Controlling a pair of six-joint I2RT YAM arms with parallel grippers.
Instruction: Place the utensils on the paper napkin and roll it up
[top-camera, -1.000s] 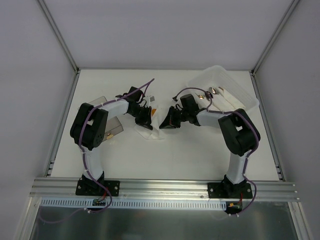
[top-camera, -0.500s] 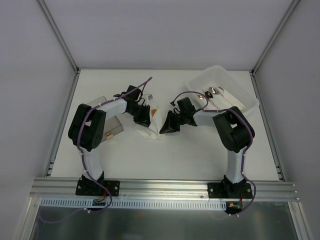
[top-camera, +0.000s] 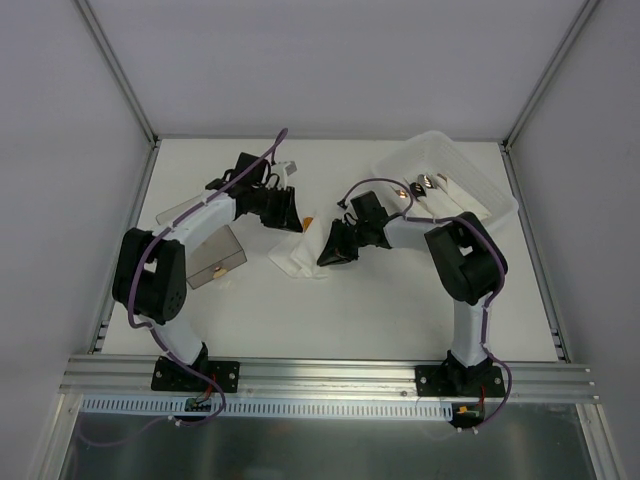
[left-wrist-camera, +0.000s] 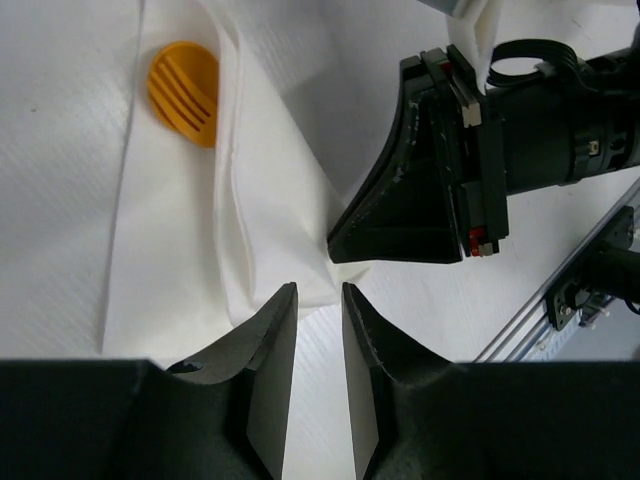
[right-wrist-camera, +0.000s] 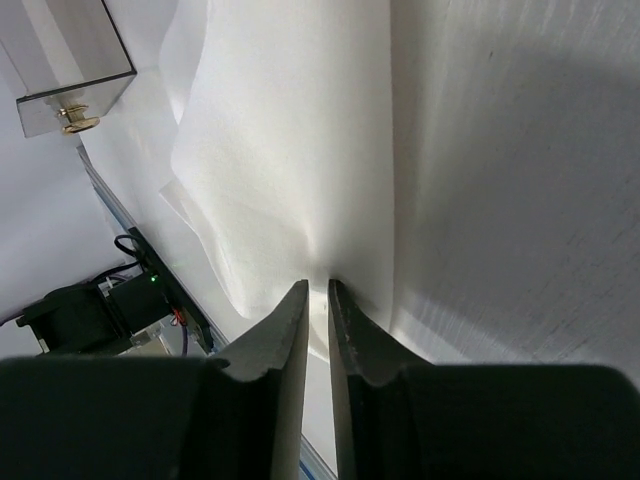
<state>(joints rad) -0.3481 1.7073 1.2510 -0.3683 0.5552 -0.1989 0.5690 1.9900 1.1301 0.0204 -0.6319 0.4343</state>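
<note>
My left gripper should press the fold's near end (left-wrist-camera: 288, 270) before my right gripper moves its hold, because only my right gripper keeps the napkin's fold (left-wrist-camera: 268, 180) over the utensils.
The paper napkin (top-camera: 297, 257) lies crumpled and folded on the table between my grippers. An orange utensil end (top-camera: 309, 224) pokes out of its far fold; in the left wrist view it is a ribbed orange fork head (left-wrist-camera: 183, 92) on the napkin (left-wrist-camera: 270, 150). The rest of the utensils are hidden in the folds. My right gripper (top-camera: 326, 254) is shut on the napkin's right edge; its jaws (right-wrist-camera: 318, 285) pinch a fold of the sheet (right-wrist-camera: 290, 130). My left gripper (top-camera: 289, 214) hovers above the napkin's far side, jaws (left-wrist-camera: 320, 290) narrowly apart and empty.
A smoky clear box (top-camera: 215, 257) stands left of the napkin, also in the right wrist view (right-wrist-camera: 60, 60). A translucent white tray (top-camera: 492, 192) with small dark-and-metal bits (top-camera: 425, 183) sits at the back right. The aluminium rail (top-camera: 330, 375) runs along the near edge.
My left gripper has drawn up from the napkin and slightly toward the far side, and its arm has swung left but still crosses over the clear box. My right gripper holds its place at the napkin's right edge.
</note>
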